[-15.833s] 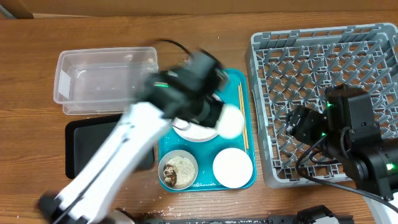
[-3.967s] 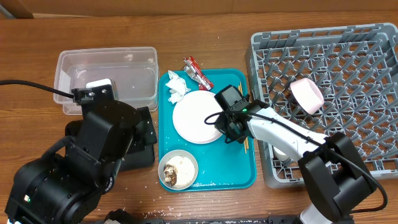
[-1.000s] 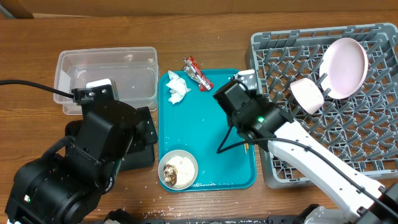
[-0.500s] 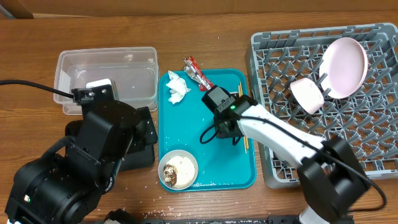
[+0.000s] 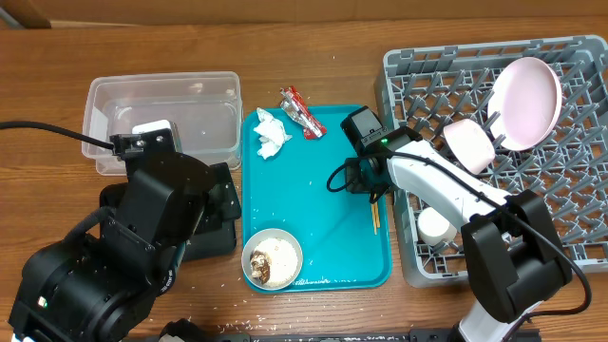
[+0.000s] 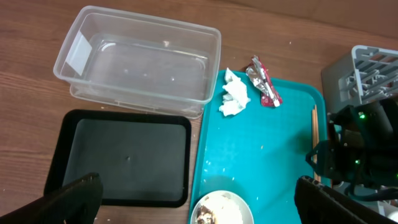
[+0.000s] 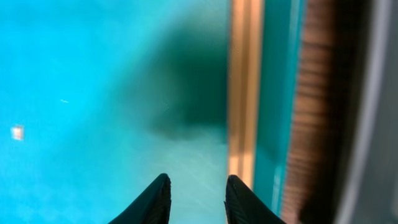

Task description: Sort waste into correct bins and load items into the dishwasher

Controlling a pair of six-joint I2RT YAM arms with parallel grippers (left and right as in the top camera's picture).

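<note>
The wooden chopsticks are outside my right gripper's fingers, close along the teal tray's edge (image 5: 387, 223), so I need to open around the chopsticks (image 5: 375, 218) and pull them inward.
My right gripper (image 5: 369, 187) (image 7: 198, 190) hangs low over the right side of the teal tray (image 5: 313, 209), its jaws a little apart over bare tray. The wooden chopsticks (image 5: 373, 215) (image 7: 245, 93) lie right under its right finger, along the tray's edge. A red wrapper (image 5: 301, 110) (image 6: 262, 90) and a white tissue (image 5: 271, 135) (image 6: 234, 99) sit at the tray's far end. A bowl with food crumbs (image 5: 272, 258) (image 6: 221, 208) is at its near end. My left gripper (image 6: 198, 182) is wide open above the black tray (image 6: 124, 158) and that bowl.
The clear tub (image 5: 161, 119) (image 6: 143, 68) stands behind the black tray. The grey rack (image 5: 399, 66) at right holds a pink plate (image 5: 524, 100), a pink bowl (image 5: 468, 144) and a white cup (image 5: 435, 225). My left arm (image 5: 133, 247) covers the near left of the table.
My right gripper swung left over the tray, then back right to the chopsticks, its jaws narrowing. The left arm has moved up and aside.
</note>
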